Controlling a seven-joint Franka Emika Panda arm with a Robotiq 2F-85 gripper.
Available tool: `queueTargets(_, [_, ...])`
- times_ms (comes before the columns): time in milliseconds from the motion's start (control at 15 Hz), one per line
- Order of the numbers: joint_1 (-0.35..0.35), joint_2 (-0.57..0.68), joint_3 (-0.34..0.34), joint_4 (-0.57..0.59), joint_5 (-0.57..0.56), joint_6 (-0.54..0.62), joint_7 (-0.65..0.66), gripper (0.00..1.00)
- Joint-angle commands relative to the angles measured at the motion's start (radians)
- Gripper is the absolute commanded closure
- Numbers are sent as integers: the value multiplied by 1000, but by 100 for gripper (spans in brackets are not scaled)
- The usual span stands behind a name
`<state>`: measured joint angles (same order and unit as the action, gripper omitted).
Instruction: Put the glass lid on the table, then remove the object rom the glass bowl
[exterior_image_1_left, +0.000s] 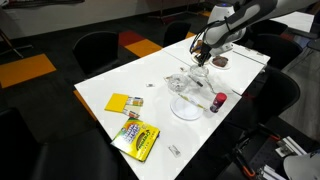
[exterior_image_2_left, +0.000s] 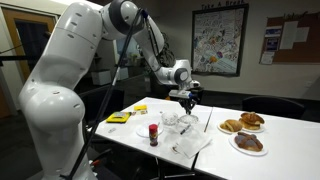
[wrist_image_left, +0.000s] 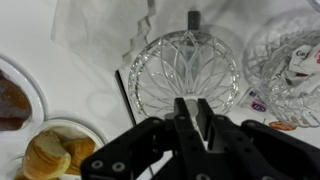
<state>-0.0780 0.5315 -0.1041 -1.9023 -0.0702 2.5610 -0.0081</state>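
Note:
My gripper is carrying the glass lid (wrist_image_left: 184, 72), which hangs level and clear of the glass bowl. It should keep carrying the lid to the open plastic sheet (exterior_image_2_left: 191, 147) until the lid rests there.
In the wrist view, the glass lid (wrist_image_left: 185, 65), round with a cut star pattern, fills the middle. My gripper (wrist_image_left: 190, 108) has its fingers almost together on the knob at the lid's middle and holds it above the white table (wrist_image_left: 80, 70). The small glass bowl (wrist_image_left: 292, 55) stands to the right with a printed object inside it. In both exterior views my gripper (exterior_image_1_left: 203, 58) (exterior_image_2_left: 187, 100) hangs just above the glassware (exterior_image_1_left: 180, 85) (exterior_image_2_left: 173, 122) on the table (exterior_image_1_left: 110, 85).
Plates of pastries (wrist_image_left: 55, 150) (exterior_image_2_left: 247, 122) (exterior_image_2_left: 247, 143) stand close by. A whitish plate (exterior_image_1_left: 187, 108) and a red container (exterior_image_1_left: 218, 102) (exterior_image_2_left: 153, 133) are next to the glassware. Yellow packets (exterior_image_1_left: 123, 102) (exterior_image_1_left: 137, 140) lie further along. Dark chairs surround the table.

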Motion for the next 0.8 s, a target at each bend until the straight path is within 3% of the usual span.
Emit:
queueTargets(0, [0,-67,-40,-108,-9,31,66,96])
queueTargets(467, [6,-91,-89,-261,-18,109,147,96])
queueTargets(733, [-14,-72,-101,-320,-22,194,107,96])
